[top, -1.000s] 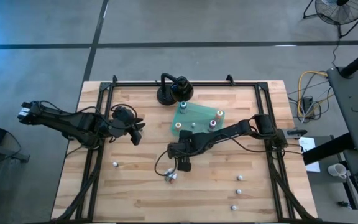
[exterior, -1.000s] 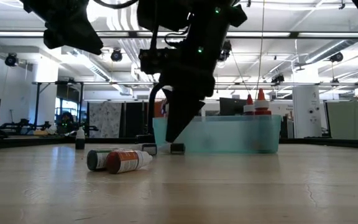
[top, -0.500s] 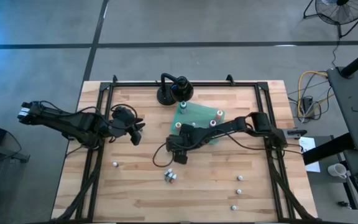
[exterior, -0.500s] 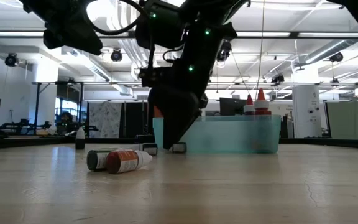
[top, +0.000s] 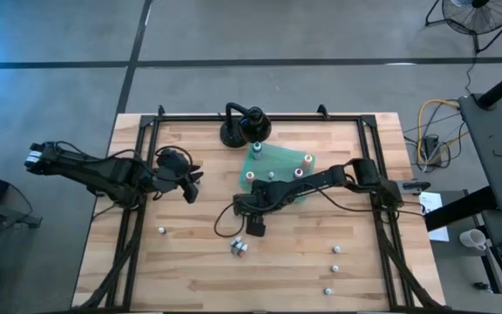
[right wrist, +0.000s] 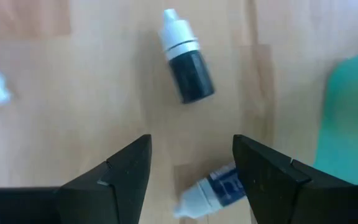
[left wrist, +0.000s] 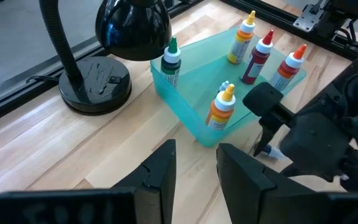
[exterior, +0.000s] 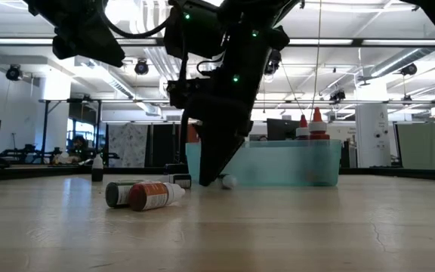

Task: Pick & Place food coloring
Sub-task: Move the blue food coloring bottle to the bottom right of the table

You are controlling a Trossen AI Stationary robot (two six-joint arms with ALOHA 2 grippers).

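The blue-labelled bottle is lying at a slant with its body (right wrist: 226,185) under one finger. So next my right gripper goes up, turns to line up with the bottle and pinches its white cap (right wrist: 200,198).
A green tray (top: 281,179) at the table's far middle holds several upright food coloring bottles (left wrist: 253,53). My right gripper (top: 253,223) hangs open just near of the tray, fingers pointing down. In its wrist view (right wrist: 191,152) a blue-labelled bottle (right wrist: 217,186) lies on its side on the wood, its white cap between the fingertips and its body under one finger; whether they touch it I cannot tell. A dark bottle with a white cap (right wrist: 188,70) lies beyond it. Two more bottles (top: 239,248) lie nearer the front edge. My left gripper (top: 192,185) waits open at the left, above the table.
A black round-based stand (top: 242,126) stands at the far edge behind the tray. A single bottle stands on the wood at the front left (top: 161,230) and three at the front right (top: 335,249). A black frame rail (top: 138,218) runs along the table's sides.
My right gripper has shifted only slightly and come a little lower, still beside the lying bottles. A white-capped bottle now shows on the table beside its fingers in the low view.
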